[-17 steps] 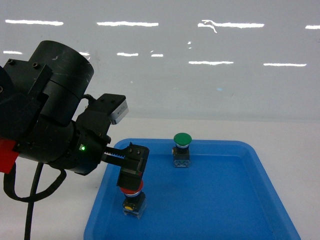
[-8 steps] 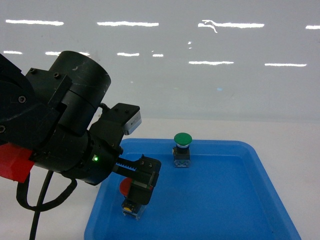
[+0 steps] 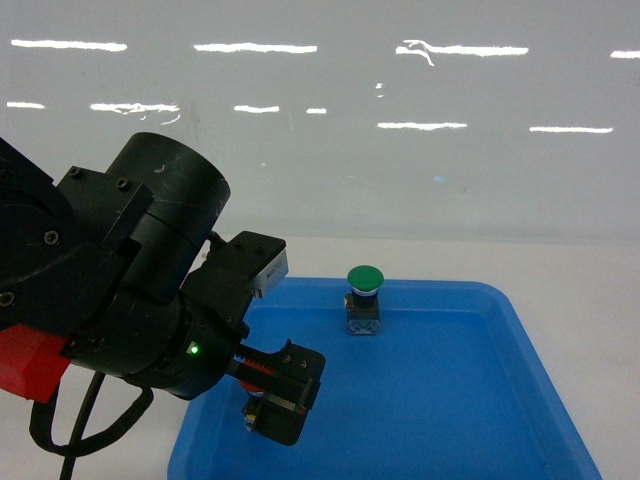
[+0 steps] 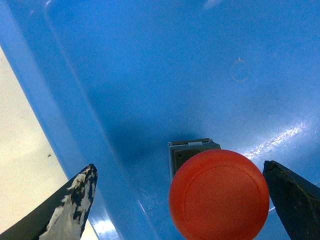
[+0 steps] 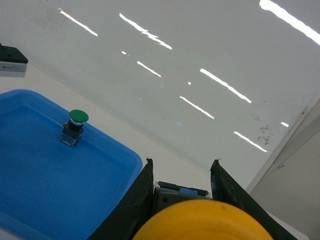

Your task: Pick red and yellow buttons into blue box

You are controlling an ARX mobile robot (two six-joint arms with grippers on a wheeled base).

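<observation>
I expect the red button (image 4: 219, 195) to tip over onto its side when I drop it into the blue box, because the cap sits high above a small block (image 4: 191, 149).
The red button (image 4: 218, 195) stands upright near the left wall of a shallow blue tray (image 4: 150, 75). My left gripper (image 4: 179, 167) is open and low over it, with one finger (image 4: 75, 205) out by the tray's left rim and the other finger (image 4: 292, 195) close to the cap's right side. In the head view that gripper (image 3: 285, 395) hides most of the red button. My right gripper (image 5: 181, 165) is shut on the yellow button (image 5: 202, 222), gripping its switch block, and is out of the head view. The blue box is this tray.
A green-capped button (image 3: 364, 278) stands at the back of the tray (image 3: 480, 400); it also shows in the right wrist view as the green button (image 5: 77, 117). The tray (image 5: 30, 190) lies on a pale table in front of a glossy white wall.
My left arm has moved down and slightly right, lowering the open gripper around the red button, whose cap is now partly hidden in the head view.
</observation>
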